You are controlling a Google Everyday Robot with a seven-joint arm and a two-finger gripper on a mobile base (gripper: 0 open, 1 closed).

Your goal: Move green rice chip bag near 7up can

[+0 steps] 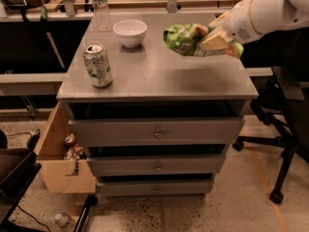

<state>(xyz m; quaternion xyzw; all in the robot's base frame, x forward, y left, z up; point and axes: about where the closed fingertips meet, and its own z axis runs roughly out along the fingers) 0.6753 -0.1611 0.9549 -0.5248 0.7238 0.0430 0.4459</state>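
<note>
The green rice chip bag's loose end (174, 36) points at the 7up can across open cabinet top, so the robot's gripper should go on carrying the bag until it rests beside the can (133, 71).
The green rice chip bag (186, 38) is held in the air above the right half of the grey cabinet top (159, 74), crumpled in my gripper (215, 38). The gripper reaches in from the upper right on a white arm and is shut on the bag's right end. The 7up can (98, 65) stands upright near the cabinet top's front left corner, well left of the bag.
A white bowl (130, 32) sits at the back of the cabinet top, with a clear plastic water bottle (100, 8) at the back left. A cardboard box (60, 158) stands on the floor at left. An office chair (285, 120) stands at right.
</note>
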